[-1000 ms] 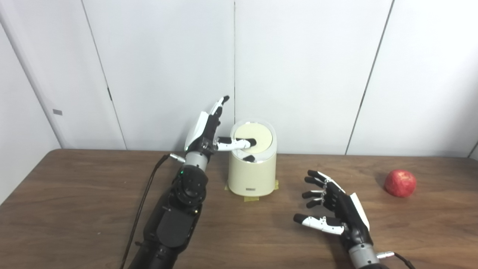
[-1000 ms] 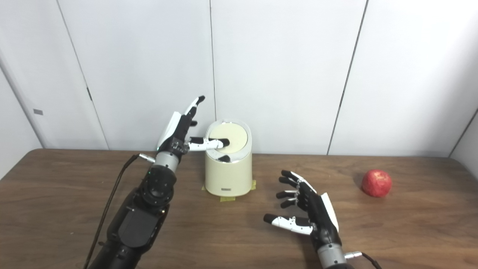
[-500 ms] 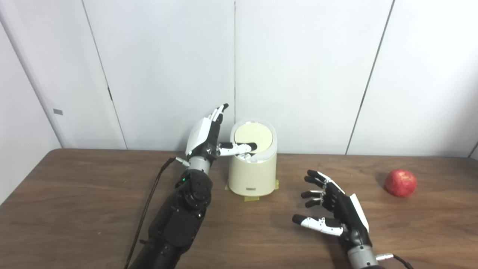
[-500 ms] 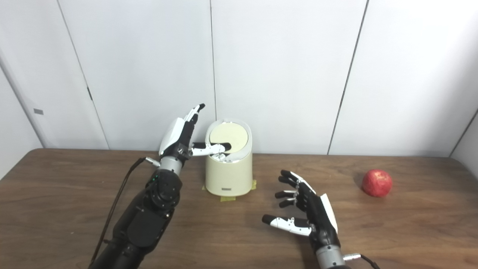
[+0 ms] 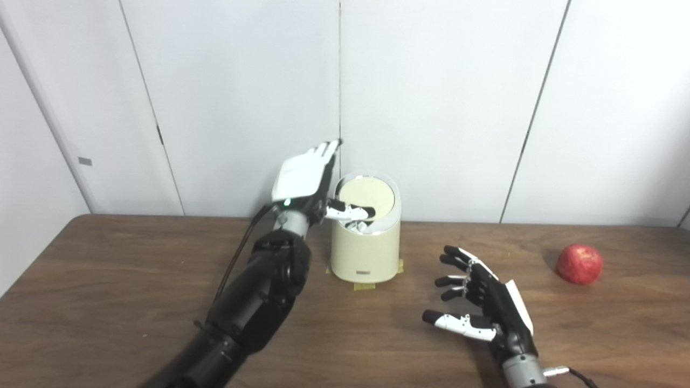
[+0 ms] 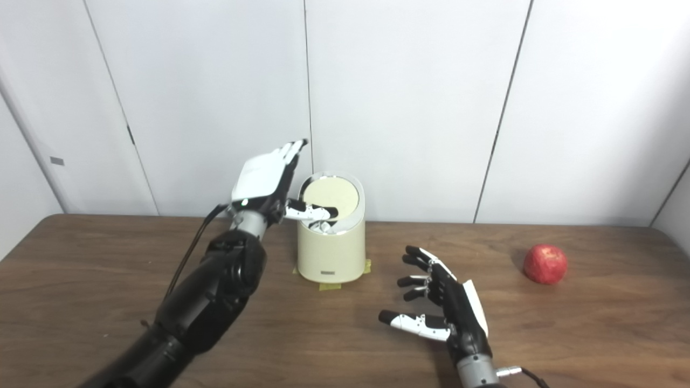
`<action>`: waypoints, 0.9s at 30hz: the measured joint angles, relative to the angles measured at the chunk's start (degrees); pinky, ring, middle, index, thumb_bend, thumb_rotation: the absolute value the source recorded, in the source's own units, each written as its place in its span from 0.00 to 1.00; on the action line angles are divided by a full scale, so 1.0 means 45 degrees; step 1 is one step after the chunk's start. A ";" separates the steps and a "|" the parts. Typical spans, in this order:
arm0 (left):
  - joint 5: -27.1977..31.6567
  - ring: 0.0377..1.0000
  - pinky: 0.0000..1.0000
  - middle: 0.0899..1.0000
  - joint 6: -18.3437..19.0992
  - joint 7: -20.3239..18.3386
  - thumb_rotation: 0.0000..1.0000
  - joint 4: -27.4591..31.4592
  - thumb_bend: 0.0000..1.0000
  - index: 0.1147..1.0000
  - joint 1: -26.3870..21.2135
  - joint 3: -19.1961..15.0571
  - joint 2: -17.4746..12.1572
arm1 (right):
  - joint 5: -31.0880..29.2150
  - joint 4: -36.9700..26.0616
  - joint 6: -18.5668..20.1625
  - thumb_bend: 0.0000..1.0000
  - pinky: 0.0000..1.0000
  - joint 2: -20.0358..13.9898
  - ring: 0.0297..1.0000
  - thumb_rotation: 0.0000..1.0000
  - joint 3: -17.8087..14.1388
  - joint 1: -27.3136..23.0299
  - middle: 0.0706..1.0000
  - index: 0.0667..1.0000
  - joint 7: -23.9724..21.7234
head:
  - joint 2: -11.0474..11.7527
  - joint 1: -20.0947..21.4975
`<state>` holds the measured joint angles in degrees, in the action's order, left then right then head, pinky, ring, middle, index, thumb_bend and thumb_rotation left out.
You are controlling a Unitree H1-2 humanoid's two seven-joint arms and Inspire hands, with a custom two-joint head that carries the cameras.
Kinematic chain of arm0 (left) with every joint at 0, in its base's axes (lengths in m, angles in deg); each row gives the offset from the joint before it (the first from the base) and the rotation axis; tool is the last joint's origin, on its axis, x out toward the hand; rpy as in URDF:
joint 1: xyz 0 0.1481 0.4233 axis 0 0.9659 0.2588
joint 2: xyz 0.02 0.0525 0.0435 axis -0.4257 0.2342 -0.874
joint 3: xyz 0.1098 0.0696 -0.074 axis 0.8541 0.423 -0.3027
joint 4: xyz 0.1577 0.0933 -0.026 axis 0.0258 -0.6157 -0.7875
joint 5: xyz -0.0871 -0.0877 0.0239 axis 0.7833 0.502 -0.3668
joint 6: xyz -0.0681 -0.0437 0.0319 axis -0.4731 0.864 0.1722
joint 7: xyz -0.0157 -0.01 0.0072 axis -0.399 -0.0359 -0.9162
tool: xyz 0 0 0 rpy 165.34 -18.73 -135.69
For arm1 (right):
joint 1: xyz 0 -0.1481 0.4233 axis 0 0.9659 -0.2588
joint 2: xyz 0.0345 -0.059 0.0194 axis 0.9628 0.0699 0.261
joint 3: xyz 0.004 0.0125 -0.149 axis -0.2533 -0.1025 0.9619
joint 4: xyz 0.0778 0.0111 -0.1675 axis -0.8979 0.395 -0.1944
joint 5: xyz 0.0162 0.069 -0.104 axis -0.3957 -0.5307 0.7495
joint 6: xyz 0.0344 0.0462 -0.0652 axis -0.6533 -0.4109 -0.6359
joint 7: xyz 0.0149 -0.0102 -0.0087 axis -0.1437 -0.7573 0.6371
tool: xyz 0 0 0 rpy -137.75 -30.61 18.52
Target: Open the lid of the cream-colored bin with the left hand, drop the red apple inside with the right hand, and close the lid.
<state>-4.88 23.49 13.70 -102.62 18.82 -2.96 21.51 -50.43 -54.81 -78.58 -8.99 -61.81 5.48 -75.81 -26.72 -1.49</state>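
Observation:
The round lid [image 5: 367,194] spans wider than the red apple [image 5: 579,264], so the red apple will fit through the bin's opening when I drop it inside.
The cream-colored bin [image 5: 365,253] stands at the back middle of the wooden table, its round lid [image 5: 367,194] lying flat in the silver rim. My left hand [image 5: 307,180] is open beside the bin's left edge, fingers stretched up and back, thumb resting on the lid's front left. The red apple [image 5: 579,263] lies at the table's right side, apart from both hands. My right hand [image 5: 480,304] is open and empty, hovering low over the table in front and to the right of the bin.
Yellow tape tabs [image 5: 364,286] hold the bin's base to the table [image 5: 108,302]. A black cable [image 5: 242,242] hangs from the left wrist. A white panelled wall [image 5: 442,108] stands right behind the bin.
My left hand has turned palm down and moved a little right, with its forearm swung lower across the table. Its thumb has shifted slightly right over the lid. The right hand and apple stay put.

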 measured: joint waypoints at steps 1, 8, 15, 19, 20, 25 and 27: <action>-0.0398 0.85 0.75 0.90 0.0154 -0.0311 0.00 0.0224 0.96 0.99 -0.0089 0.0187 -0.0072 | 0.0007 0.0000 0.0000 0.77 0.51 -0.0001 0.62 0.18 0.0004 0.0000 0.79 0.80 -0.0001 | 0.0000 0.0000; -0.1738 0.83 0.71 0.88 0.0587 -0.1888 0.03 0.1442 0.94 0.97 0.0276 -0.0245 -0.0135 | -0.0013 -0.0028 0.0056 0.77 0.51 0.0000 0.63 0.17 0.0004 0.0002 0.79 0.81 -0.0004 | 0.0000 -0.0039; 0.2488 0.84 0.68 0.88 -0.1294 -0.0152 0.21 0.2255 0.78 0.90 0.2173 -0.3820 0.1131 | 0.0006 -0.0028 0.0055 0.76 0.51 -0.0066 0.62 0.18 0.0003 0.0015 0.78 0.81 -0.0003 | 0.0039 -0.0137; 0.5392 0.81 0.65 0.83 -0.2993 0.0042 0.25 0.2854 0.77 0.86 0.2969 -0.5349 0.1500 | 0.0034 -0.0023 0.0055 0.76 0.52 -0.0066 0.62 0.19 0.0006 0.0014 0.78 0.80 -0.0003 | 0.0039 -0.0156; 0.6155 0.82 0.65 0.84 -0.3204 -0.0063 0.28 0.3240 0.78 0.86 0.3161 -0.5676 0.1520 | 0.0033 -0.0016 0.0054 0.76 0.52 -0.0065 0.62 0.19 0.0005 0.0012 0.78 0.80 -0.0004 | 0.0020 -0.0176; 0.8226 0.80 0.67 0.84 -0.3930 -0.0669 0.31 0.4498 0.83 0.88 0.4345 -0.6300 0.1315 | 0.0013 -0.0001 0.0049 0.76 0.51 -0.0069 0.62 0.20 -0.0013 0.0012 0.77 0.79 -0.0003 | 0.0019 -0.0254; 0.8818 0.79 0.66 0.83 -0.4006 -0.0869 0.29 0.4574 0.84 0.86 0.5045 -0.6416 0.1162 | 0.0008 0.0001 0.0049 0.76 0.52 -0.0074 0.62 0.20 -0.0019 0.0014 0.77 0.79 -0.0003 | 0.0020 -0.0273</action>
<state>34.80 5.46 9.78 -82.04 41.52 -31.83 26.74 -50.40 -54.81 -78.35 -9.32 -61.89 5.54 -75.82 -26.63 -2.72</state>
